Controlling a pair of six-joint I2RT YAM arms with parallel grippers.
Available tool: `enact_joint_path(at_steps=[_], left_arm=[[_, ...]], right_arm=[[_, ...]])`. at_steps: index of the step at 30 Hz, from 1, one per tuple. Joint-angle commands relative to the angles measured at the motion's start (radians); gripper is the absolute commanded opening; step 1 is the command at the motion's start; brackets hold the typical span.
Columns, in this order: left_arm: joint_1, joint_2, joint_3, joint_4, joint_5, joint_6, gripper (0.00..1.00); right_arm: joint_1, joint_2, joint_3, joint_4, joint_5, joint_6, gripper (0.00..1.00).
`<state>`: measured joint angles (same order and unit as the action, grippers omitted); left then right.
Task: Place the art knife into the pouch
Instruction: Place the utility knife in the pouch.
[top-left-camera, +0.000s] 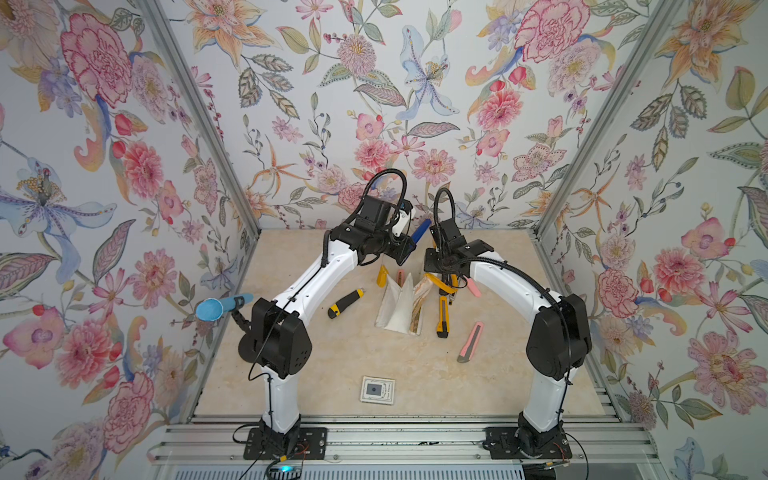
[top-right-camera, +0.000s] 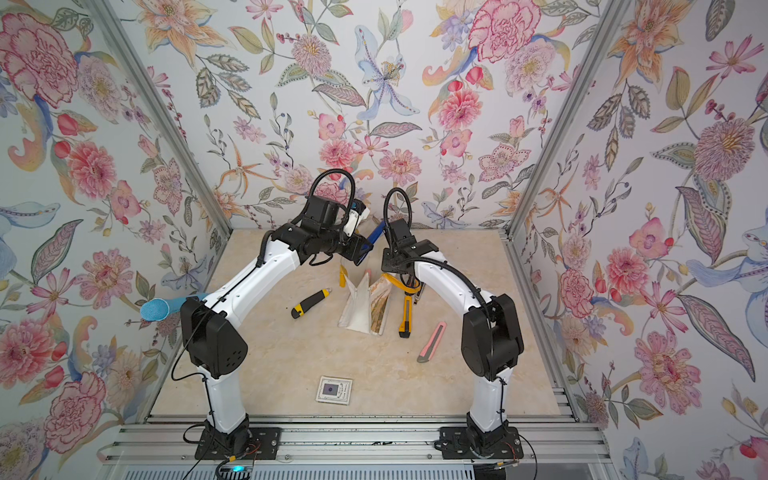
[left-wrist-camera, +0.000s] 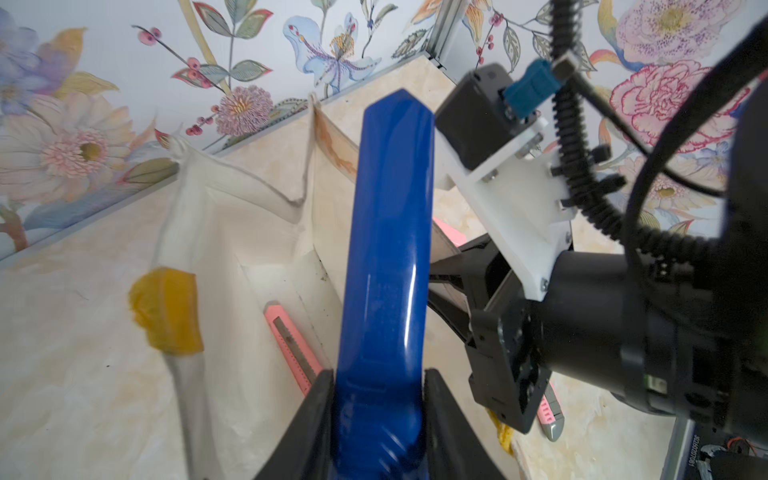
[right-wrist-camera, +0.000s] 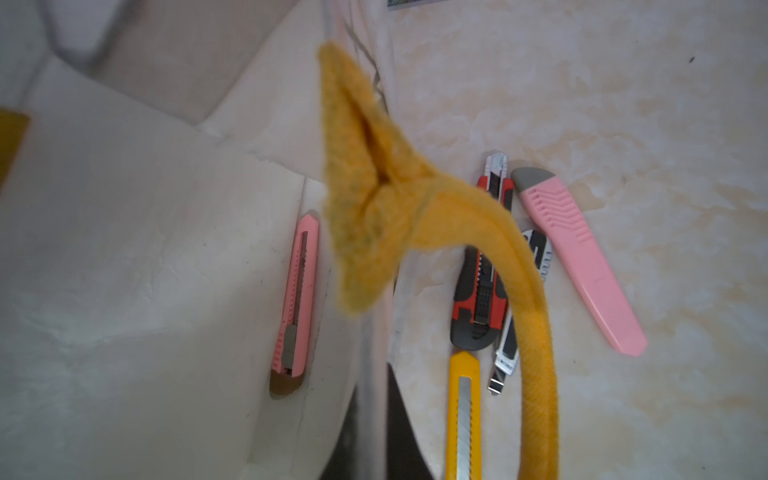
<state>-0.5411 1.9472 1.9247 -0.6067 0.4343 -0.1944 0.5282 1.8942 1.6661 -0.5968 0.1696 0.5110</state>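
Note:
My right gripper is holding the pouch's opening (left-wrist-camera: 260, 240) spread under the blue art knife, so my left gripper should go on moving down and let go of the art knife beside the pink knife (left-wrist-camera: 295, 348).
My left gripper (left-wrist-camera: 378, 374) is shut on a blue art knife (left-wrist-camera: 386, 249), which it holds tilted in the air over the pouch's far end (top-left-camera: 420, 232) (top-right-camera: 374, 237). The off-white pouch (top-left-camera: 395, 307) (top-right-camera: 359, 309) stands on the table with its mouth spread open (left-wrist-camera: 232, 232). My right gripper (right-wrist-camera: 372, 382) is shut on the pouch's rim fabric (right-wrist-camera: 124, 249), beside a yellow rope handle (right-wrist-camera: 536, 332). A pink knife (right-wrist-camera: 297, 291) (left-wrist-camera: 291, 340) lies inside the pouch. The other yellow handle (left-wrist-camera: 166, 311) hangs at the opposite rim.
Loose knives lie around the pouch: a yellow-black one (top-left-camera: 345, 303) to its left, and a yellow one (top-left-camera: 444, 316), a red-black one (right-wrist-camera: 480, 282) and two pink ones (top-left-camera: 470, 341) (top-left-camera: 473, 287) to its right. A small card (top-left-camera: 377, 390) lies near the front.

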Motion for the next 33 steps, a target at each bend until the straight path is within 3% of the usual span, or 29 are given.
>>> enact_joint_path(at_steps=[1,6,14,20,27,33], left_arm=[[0.000,0.022,-0.031,-0.028,-0.010,0.027,0.18],[-0.005,0.054,-0.054,-0.054,-0.055,0.035,0.18],[-0.041,0.197,0.085,-0.177,-0.150,0.064,0.21],[-0.065,0.252,0.112,-0.191,-0.174,0.052,0.24],[-0.074,0.256,0.138,-0.212,-0.216,0.050,0.49],[-0.073,0.229,0.172,-0.214,-0.219,0.050,0.58]], right_arm=[[0.006,-0.034,-0.025,-0.005,0.034,0.023,0.00],[0.006,-0.049,-0.037,-0.004,0.047,0.027,0.00],[0.009,-0.067,-0.052,-0.003,0.054,0.029,0.00],[0.010,-0.081,-0.068,0.003,0.060,0.029,0.00],[0.012,-0.092,-0.092,0.008,0.056,0.028,0.00],[0.013,-0.108,-0.114,0.016,0.059,0.032,0.00]])
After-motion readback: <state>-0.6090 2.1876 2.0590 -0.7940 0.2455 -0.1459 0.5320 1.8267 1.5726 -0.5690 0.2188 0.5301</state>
